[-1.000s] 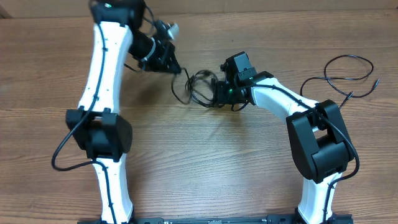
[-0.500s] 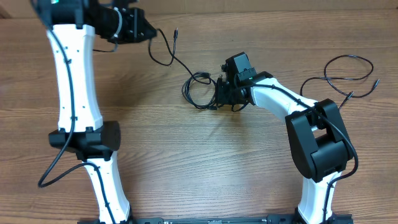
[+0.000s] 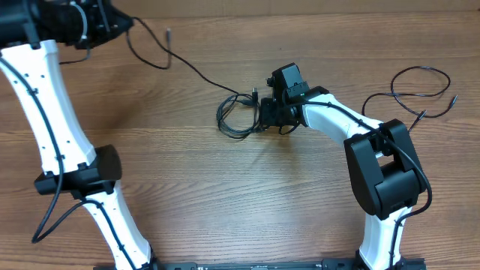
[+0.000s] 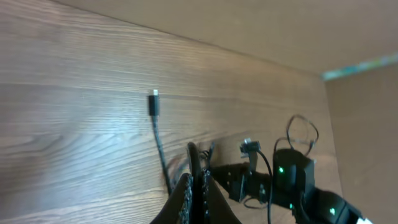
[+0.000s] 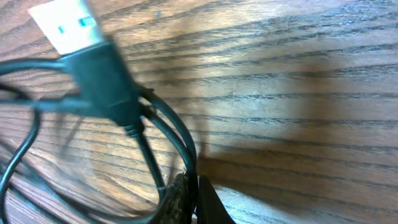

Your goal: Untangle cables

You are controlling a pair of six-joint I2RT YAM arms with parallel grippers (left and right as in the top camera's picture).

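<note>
The cable's plug (image 3: 168, 34) hangs clear of the knot, so my left gripper should now move toward the open wood (image 3: 196, 124) beside the knot and let go of the cable there.
The cables form a small knot of black loops (image 3: 234, 118) at mid-table. One strand (image 3: 196, 73) stretches from the knot to the far left, where my left gripper (image 3: 124, 26) is shut on it. Its free plug (image 3: 168, 33) hangs just past the gripper. In the left wrist view the gripper (image 4: 198, 177) pinches that cord, and the plug (image 4: 153, 102) hangs in the air beyond. My right gripper (image 3: 264, 114) is shut on the knot's right side. The right wrist view shows that gripper (image 5: 188, 180) clamped on a black cord, with a silvery plug (image 5: 65, 25) above it.
Another thin black cable (image 3: 429, 68) lies looped on the wood at the far right, apart from the knot. The right arm's dark elbow (image 3: 382, 169) stands near the front right, and the left arm's elbow (image 3: 82, 176) near the front left.
My left gripper has swung left and toward the table's far corner with the cord in it, drawing one strand out of the knot. The right gripper has held still on the knot.
</note>
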